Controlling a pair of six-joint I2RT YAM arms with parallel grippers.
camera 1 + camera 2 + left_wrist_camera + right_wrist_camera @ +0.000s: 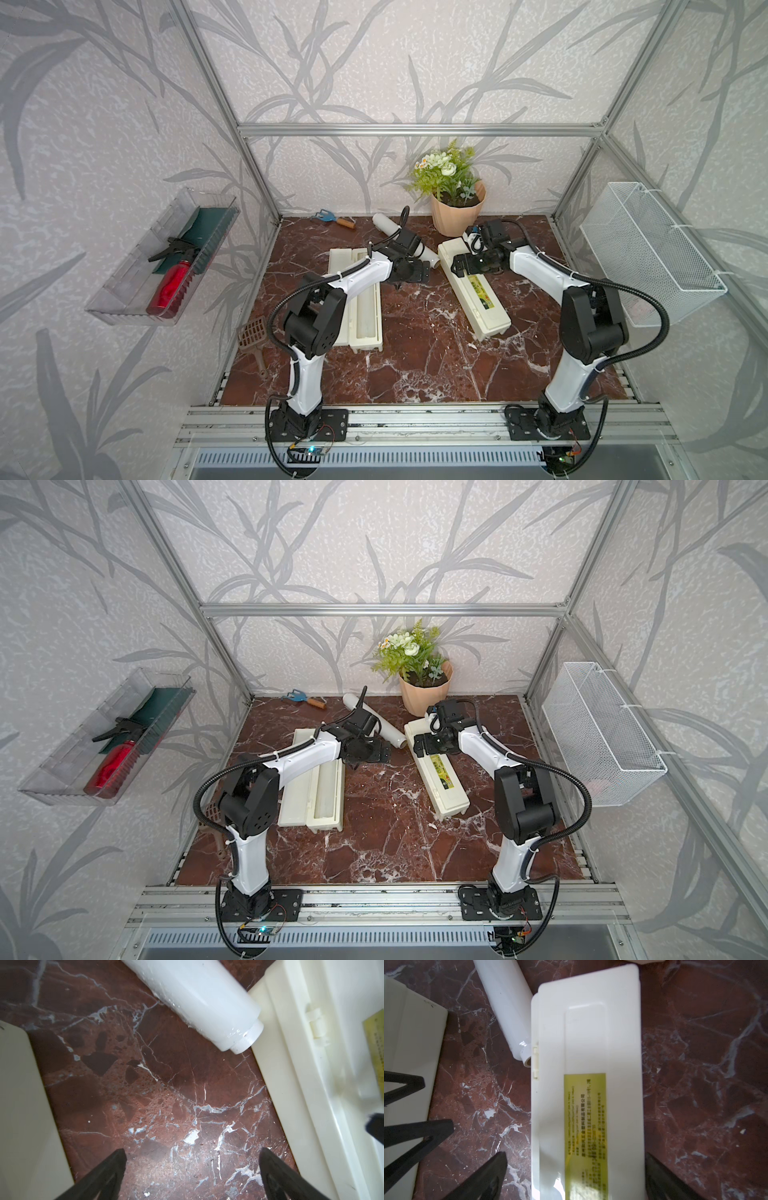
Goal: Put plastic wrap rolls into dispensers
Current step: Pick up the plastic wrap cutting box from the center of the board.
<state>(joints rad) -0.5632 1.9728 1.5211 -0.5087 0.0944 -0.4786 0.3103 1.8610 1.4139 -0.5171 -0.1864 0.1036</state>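
Next, I grip across the dispenser's body (461,284) with my right gripper and roll the dispenser over before the roll goes in, because the closed dispenser lies with its yellow-green label (481,292) facing up.
A white plastic wrap roll (388,226) (390,731) (203,995) (506,1001) lies slantwise on the marble at the back, its near end touching the closed right dispenser (486,307) (446,787) (301,1064) (587,1032), which bears a yellow-green label. The left dispenser (365,324) (328,800) (20,1105) (409,1043) lies open; a pale cylinder seems to rest in its trough. My left gripper (405,278) (365,754) (192,1159) hangs open over bare marble between the two dispensers, short of the roll's end. My right gripper (476,270) (436,744) (575,1159) is open, its jaws straddling the closed dispenser's lid.
A flower pot (457,212) stands at the back just beyond the right dispenser. A blue hand tool (332,218) lies at the back left and a brown scoop (253,332) by the left edge. A wire basket (648,253) hangs on the right wall, a clear tray (137,282) on the left.
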